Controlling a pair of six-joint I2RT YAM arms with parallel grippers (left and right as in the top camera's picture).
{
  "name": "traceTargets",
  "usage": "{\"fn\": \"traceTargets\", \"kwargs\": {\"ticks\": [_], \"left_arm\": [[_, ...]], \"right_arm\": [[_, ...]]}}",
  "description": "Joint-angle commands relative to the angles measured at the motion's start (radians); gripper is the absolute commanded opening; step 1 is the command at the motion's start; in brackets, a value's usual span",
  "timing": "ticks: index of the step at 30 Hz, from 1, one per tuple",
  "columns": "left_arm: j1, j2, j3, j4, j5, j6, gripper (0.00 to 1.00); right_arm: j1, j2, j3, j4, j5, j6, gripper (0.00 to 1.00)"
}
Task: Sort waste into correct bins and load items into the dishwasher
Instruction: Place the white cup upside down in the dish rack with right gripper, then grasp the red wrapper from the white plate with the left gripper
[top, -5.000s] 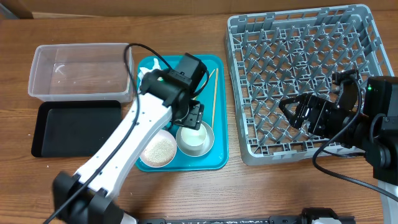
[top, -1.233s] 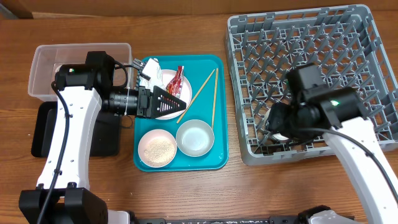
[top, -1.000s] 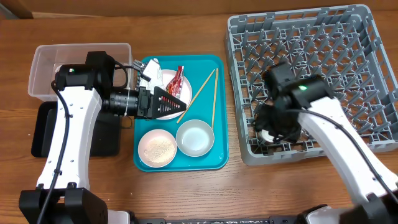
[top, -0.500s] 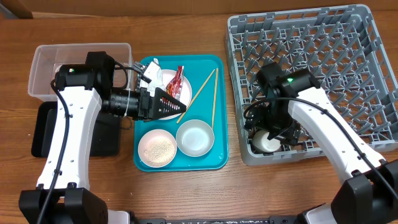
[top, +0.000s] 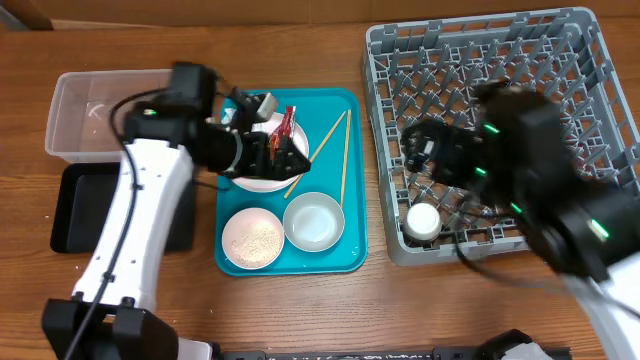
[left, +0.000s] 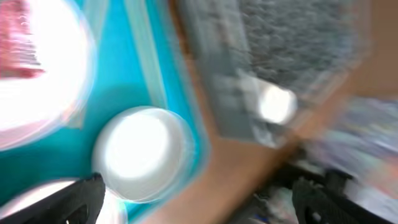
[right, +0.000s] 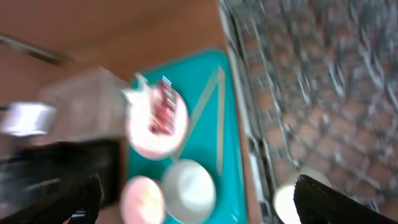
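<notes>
My left gripper is to move the red wrapper and white napkin (top: 285, 124) into the clear tub (top: 108, 114) before I load the large white plate, because both lie on that plate.
The small white cup (top: 422, 220) stands in the front left corner of the grey dish rack (top: 560, 60), free of any gripper. My right gripper (top: 424, 150) is open and empty above the rack, blurred by motion; its wrist view (right: 202, 210) shows the cup (right: 290, 203) below. My left gripper (top: 289, 158) is open over the large white plate (top: 262, 180), next to the red wrapper (top: 284, 124). The white napkin (top: 250, 103) lies at the plate's far edge. The chopsticks (top: 343, 160), grey bowl (top: 313, 222) and small plate with rice grains (top: 251, 240) lie on the teal tray (top: 352, 255).
The clear tub (top: 90, 115) stands at the far left with the black tray (top: 90, 215) in front of it. The left wrist view is blurred and shows the bowl (left: 143, 152) and the cup (left: 277, 103).
The right gripper set the cup down in the rack's front left corner, let go and pulled up and away. The left arm swung left over the large plate.
</notes>
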Motion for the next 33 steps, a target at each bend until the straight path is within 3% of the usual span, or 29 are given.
{"fn": "traceTargets", "kwargs": {"ticks": [1, 4, 7, 8, 14, 18, 22, 25, 28, 29, 30, 33], "left_arm": [[-0.116, 0.008, 0.008, 0.101, -0.616, -0.277, 0.93], [-0.177, 0.046, 0.008, 0.191, -0.837, -0.291, 0.79], [-0.194, 0.121, 0.008, 0.267, -0.863, -0.28, 0.61], [-0.194, 0.159, 0.008, 0.298, -0.848, -0.278, 0.59], [-0.192, 0.336, 0.008, 0.426, -0.801, -0.2, 0.61], [-0.195, 0.434, 0.008, 0.507, -0.787, -0.171, 0.73], [-0.188, 0.473, 0.008, 0.548, -0.787, -0.171, 0.72], [-0.187, 0.478, 0.008, 0.556, -0.787, -0.171, 0.54], [-0.187, 0.478, 0.008, 0.555, -0.787, -0.171, 0.27], [-0.187, 0.478, 0.008, 0.549, -0.787, -0.171, 0.12], [-0.187, 0.478, 0.008, 0.542, -0.787, -0.171, 0.04], [-0.186, 0.469, 0.014, 0.523, -0.778, -0.185, 0.04]], "right_arm": [[0.002, -0.072, 0.014, 0.013, 0.026, -0.014, 1.0], [0.002, -0.094, 0.014, -0.001, 0.017, -0.015, 1.0], [0.002, -0.091, 0.013, -0.041, 0.0, -0.015, 1.0], [0.002, -0.085, 0.011, -0.061, 0.0, -0.014, 1.0], [0.002, -0.029, 0.011, -0.141, -0.011, -0.014, 1.0], [0.002, 0.025, 0.011, -0.167, -0.042, -0.014, 1.0], [0.002, 0.054, 0.011, -0.183, -0.046, -0.014, 1.0], [0.002, 0.06, 0.009, -0.19, -0.045, -0.014, 1.0], [0.002, 0.06, 0.009, -0.188, -0.045, -0.014, 1.0], [0.002, 0.06, 0.009, -0.187, -0.045, -0.014, 1.0], [0.002, 0.06, 0.009, -0.187, -0.045, -0.014, 0.99], [0.002, 0.06, 0.009, -0.187, -0.045, -0.014, 0.99]]}}
